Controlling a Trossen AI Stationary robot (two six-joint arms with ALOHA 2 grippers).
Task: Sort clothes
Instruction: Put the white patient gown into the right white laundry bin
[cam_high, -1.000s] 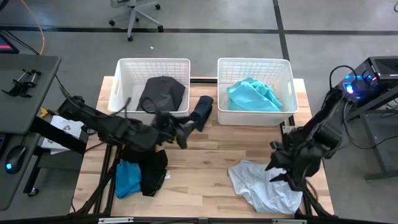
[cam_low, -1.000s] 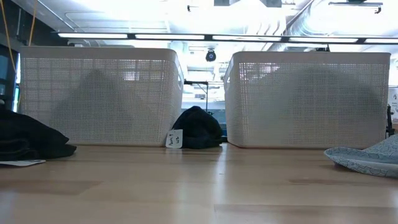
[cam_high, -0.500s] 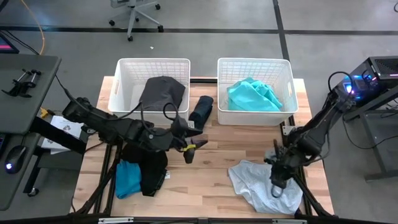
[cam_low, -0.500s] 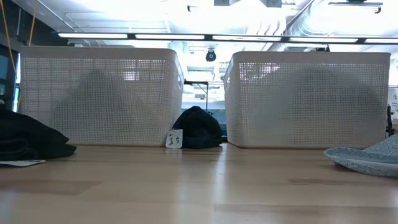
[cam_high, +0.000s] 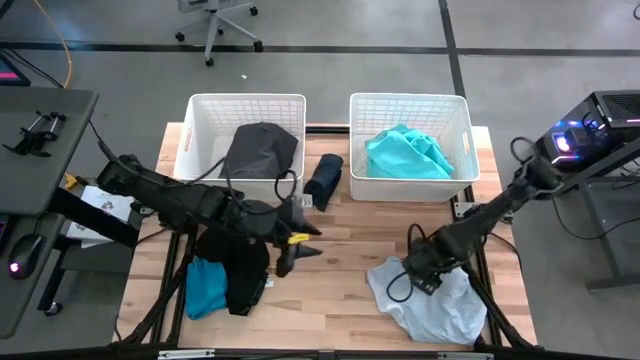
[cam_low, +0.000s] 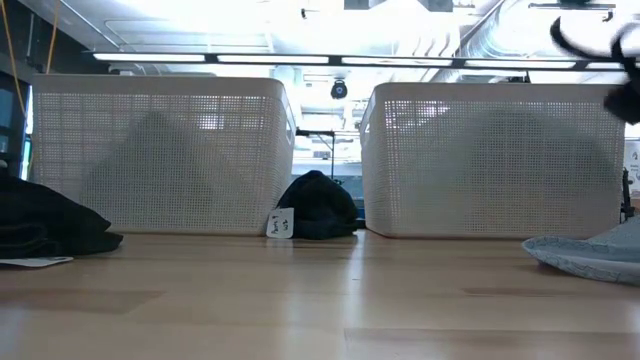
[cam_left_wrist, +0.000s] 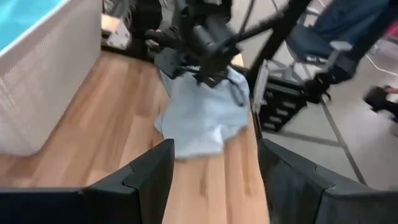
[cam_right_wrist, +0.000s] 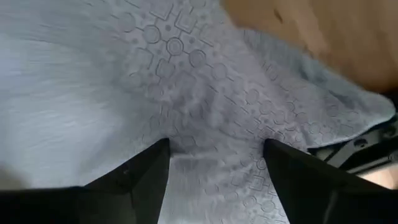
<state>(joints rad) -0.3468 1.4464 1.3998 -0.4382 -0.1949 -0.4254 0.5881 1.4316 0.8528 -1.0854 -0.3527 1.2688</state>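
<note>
Next, I pull my left gripper back and send it to the navy garment (cam_high: 323, 181) by the baskets, because my right gripper is already above the pale blue garment (cam_high: 452, 310).
A pale blue patterned garment (cam_high: 432, 302) lies crumpled on the table at the near right; it also shows in the low view (cam_low: 585, 258). My right gripper (cam_high: 410, 280) is open close over its left part (cam_right_wrist: 186, 93); I cannot tell whether it touches. My left gripper (cam_high: 305, 250) is open and empty over mid-table, pointing toward that garment (cam_left_wrist: 202, 118). A charcoal garment (cam_high: 262, 150) lies in the left basket and a turquoise one (cam_high: 405, 152) in the right basket. A navy garment (cam_high: 323, 180) lies between the baskets. Black (cam_high: 240, 275) and blue (cam_high: 205, 287) garments lie at the near left.
Two white slatted baskets (cam_high: 200, 115) (cam_high: 460, 115) stand along the table's far edge. Bare wood lies between the near-left pile and the pale blue garment. A desk with a mouse (cam_high: 22, 250) stands left of the table, and equipment with a blue light (cam_high: 565, 140) stands to its right.
My left gripper has drawn back from the navy garment toward the table's near edge and turned. My right gripper has moved down toward the pale blue garment. The garments have kept still.
</note>
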